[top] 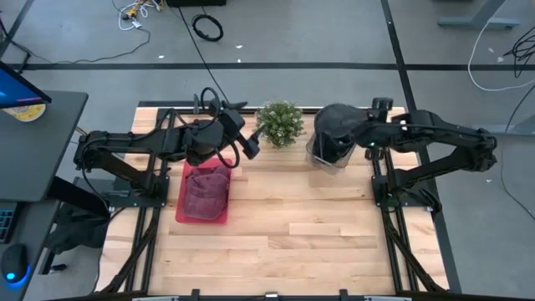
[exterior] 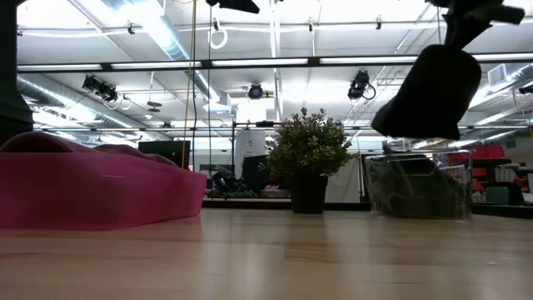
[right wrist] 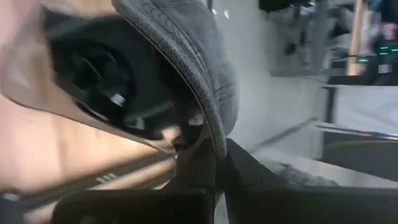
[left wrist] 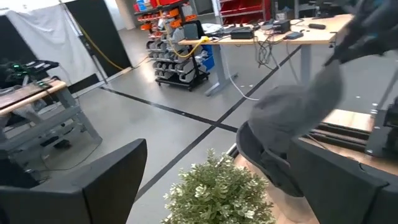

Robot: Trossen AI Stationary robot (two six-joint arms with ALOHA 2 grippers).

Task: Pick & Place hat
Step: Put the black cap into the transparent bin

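Note:
The grey hat (exterior: 429, 98) hangs tilted above the clear container, so my right gripper should point down, turning the hat upright before lowering it beside the dark things inside (exterior: 414, 185).
A dark grey hat (top: 337, 125) hangs over a clear plastic container (top: 328, 155) at the table's far right, with my right gripper (right wrist: 214, 146) shut on it. In the low view the hat (exterior: 429, 92) hangs slanted just above the container (exterior: 420, 183). My left gripper (top: 243, 138) stands open in the air at the far left, over the far end of a pink tray (top: 201, 216), and holds nothing. A maroon hat (top: 206, 191) lies in that tray. My right gripper pinches the grey hat's stitched edge (right wrist: 208, 121) between its two fingers. The fingers slant down from the table's right side. The hat hangs tilted, clear of the container and the table.
A small potted plant (top: 280, 124) stands at the far edge between the two grippers, and shows close in front of the left gripper's fingers (left wrist: 106, 180). Dark things lie inside the clear container (right wrist: 93, 81). Bare wood lies in the table's near half (top: 292, 242).

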